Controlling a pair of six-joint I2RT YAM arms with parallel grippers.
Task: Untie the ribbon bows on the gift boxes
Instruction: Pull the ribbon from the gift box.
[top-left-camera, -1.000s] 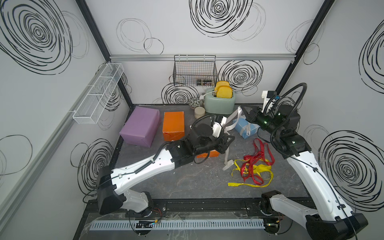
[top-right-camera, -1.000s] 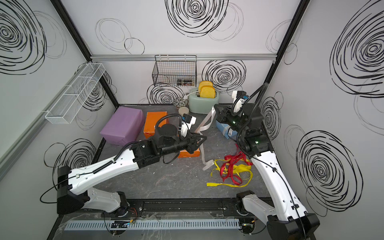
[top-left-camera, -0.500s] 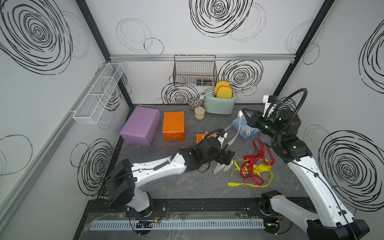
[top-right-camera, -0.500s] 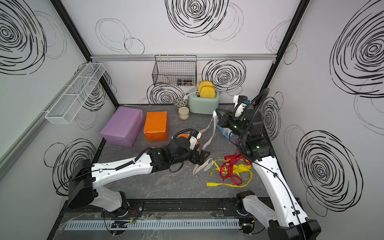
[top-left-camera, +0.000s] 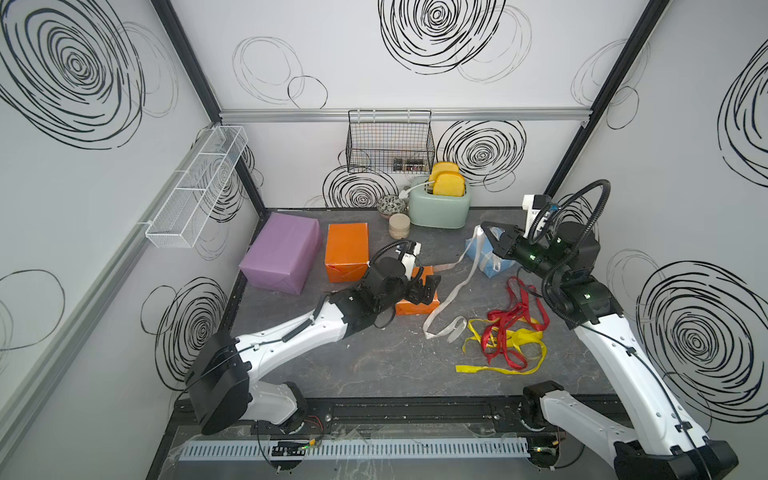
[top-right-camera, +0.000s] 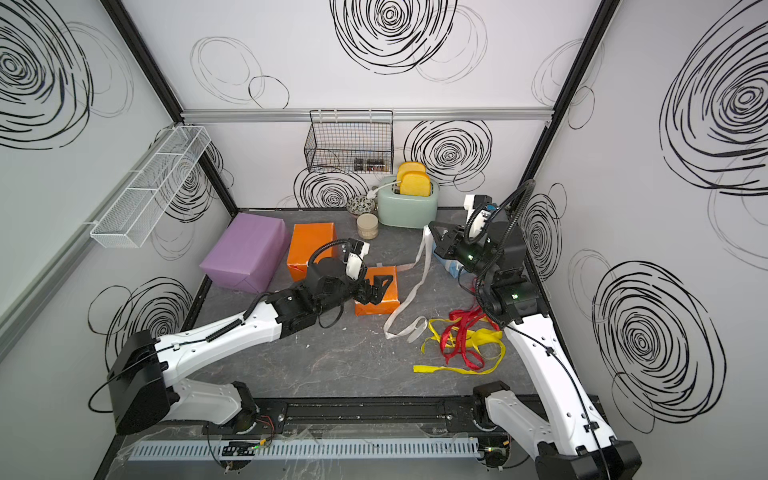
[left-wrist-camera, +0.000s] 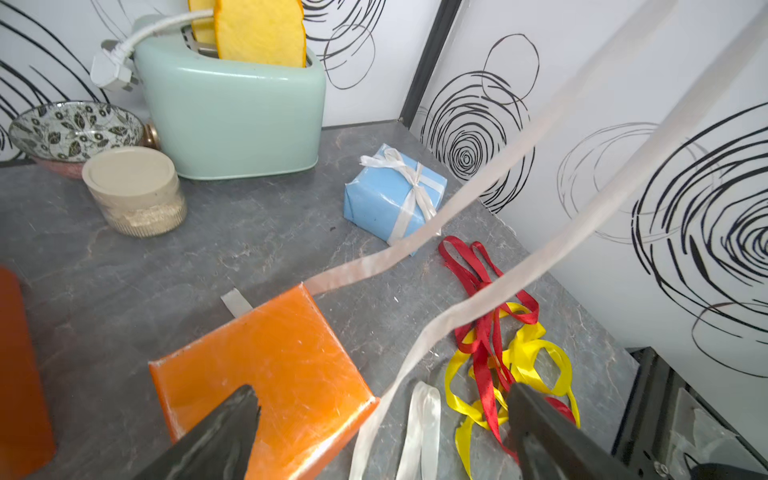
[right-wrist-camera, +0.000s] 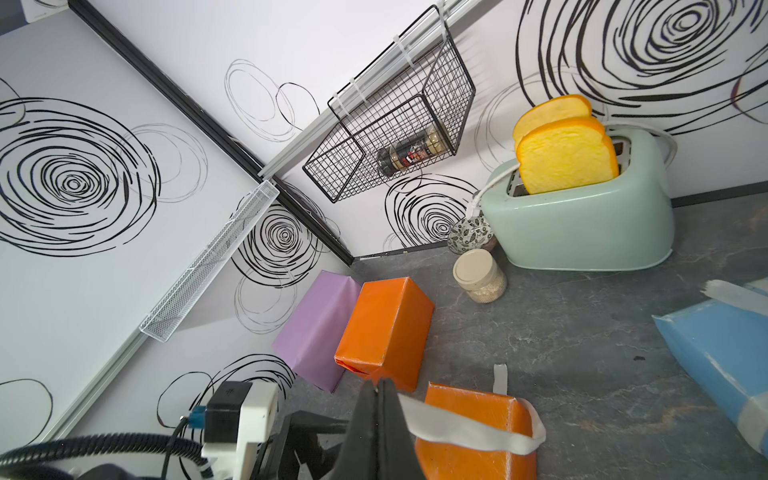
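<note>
My gripper will lift the white ribbon (top-left-camera: 466, 281) free and leave the small orange box behind, because a short end sticks out past the box.
My left gripper (top-left-camera: 424, 286) (left-wrist-camera: 380, 390) hovers open over the small orange box (top-left-camera: 415, 305) (left-wrist-camera: 270, 365), holding nothing. My right gripper (top-left-camera: 484, 228) (right-wrist-camera: 379, 384) is raised beside the light-blue box (top-left-camera: 484, 259) and shut on a long white ribbon (top-left-camera: 451, 291) (right-wrist-camera: 457, 424). That ribbon hangs down past the small orange box to the table. The light-blue box (left-wrist-camera: 386, 199) still carries a tied white bow (left-wrist-camera: 409, 174). A loose red ribbon (top-left-camera: 515, 320) and a yellow ribbon (top-left-camera: 523, 338) lie tangled on the table. The lilac box (top-left-camera: 280, 253) and medium orange box (top-left-camera: 347, 251) are bare.
A mint-green toaster (top-left-camera: 438, 205) with bread stands at the back wall, with a lidded jar (top-left-camera: 399, 225) and a patterned bowl (top-left-camera: 390, 204) beside it. A black wire basket (top-left-camera: 390, 141) hangs on the back wall and a white mesh shelf (top-left-camera: 195, 187) on the left wall.
My left gripper has opened and let go of the white ribbon, then drawn back over the small orange box. The right gripper stays shut on the ribbon, held high.
</note>
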